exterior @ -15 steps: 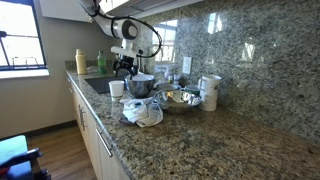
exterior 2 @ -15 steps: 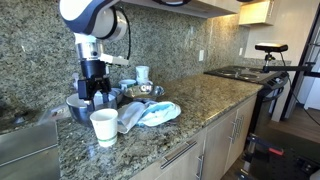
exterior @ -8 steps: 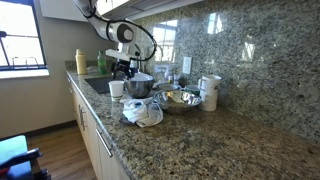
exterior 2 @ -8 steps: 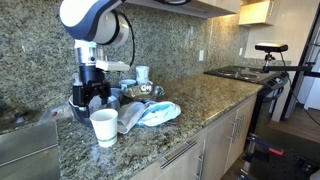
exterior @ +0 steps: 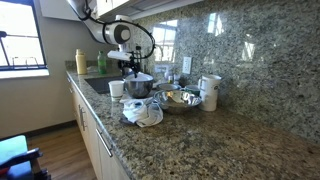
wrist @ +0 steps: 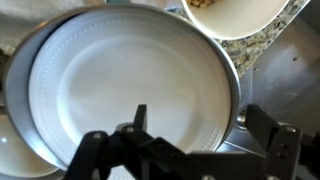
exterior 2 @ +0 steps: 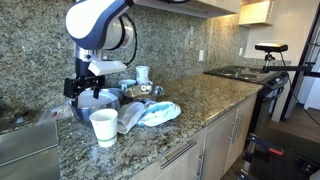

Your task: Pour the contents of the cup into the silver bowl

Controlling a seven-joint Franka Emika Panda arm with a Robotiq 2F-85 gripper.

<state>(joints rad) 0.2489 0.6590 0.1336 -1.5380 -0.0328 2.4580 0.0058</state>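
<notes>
My gripper is hanging over the pot [exterior: 139, 87], past the cup, so next I move back toward the counter's front edge and take hold of the cup's rim [exterior 2: 116, 112] next to the cloth.
The small white cup [exterior: 117, 88] [exterior 2: 103, 127] stands near the counter's front edge, next to a steel pot [exterior: 140, 86] [exterior 2: 92, 104]. The wide silver bowl [exterior: 180, 98] sits behind the pot, with something pale inside. My gripper [exterior: 128, 72] [exterior 2: 86, 92] [wrist: 205, 135] hangs open just above the pot, holding nothing, apart from the cup. In the wrist view a white plate [wrist: 120, 90] inside the pot's rim fills the picture. A white vessel with tan contents [wrist: 232, 14] shows at the top right, probably the cup.
A crumpled white and blue cloth [exterior: 143, 112] [exterior 2: 150, 112] lies by the pot. A taller white container [exterior: 209, 92] [exterior 2: 142, 73] stands near the granite backsplash. A sink [exterior 2: 20, 150] is beside the cup, a stove [exterior 2: 245, 72] further along.
The wrist has turned and the gripper has shifted a little sideways over the pot, toward the sink. The jaws stay open. The cup, bowl and cloth have not moved.
</notes>
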